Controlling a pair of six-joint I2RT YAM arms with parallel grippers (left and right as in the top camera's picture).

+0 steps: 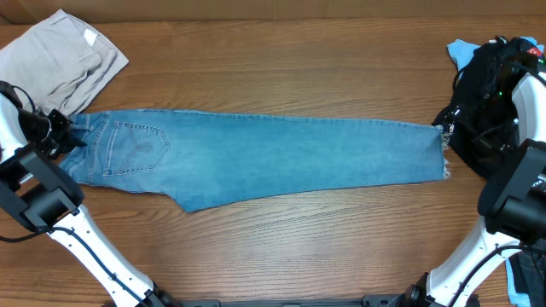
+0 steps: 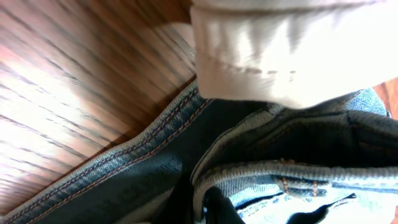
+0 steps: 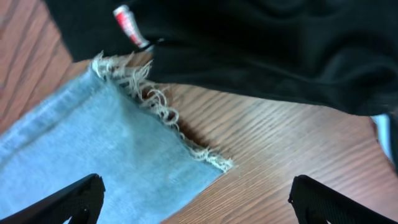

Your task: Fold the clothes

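The waistband (image 2: 267, 171) will slide along toward the hem when my right gripper pulls the hem, because the jeans' edge lies straight over smooth, shiny wood (image 2: 68, 99).
Long light-blue jeans (image 1: 256, 158) lie folded lengthwise across the table, waist at the left and frayed hem at the right. My left gripper (image 1: 61, 135) is at the waistband. In the left wrist view it (image 2: 211, 208) is shut on the waistband (image 2: 261, 171), with the beige trousers (image 2: 280, 50) just beyond. My right gripper (image 1: 445, 119) hovers at the hem. In the right wrist view it (image 3: 202, 205) is open wide over the hem corner (image 3: 93, 143), empty, beside the black tee (image 3: 261, 43).
The beige trousers (image 1: 60, 55) lie folded at the back left, touching the jeans' waist. The black tee (image 1: 482, 85) is heaped at the right edge with a pale-blue garment (image 1: 462, 53) under it. Another light-blue item (image 1: 529, 277) shows at the front right corner.
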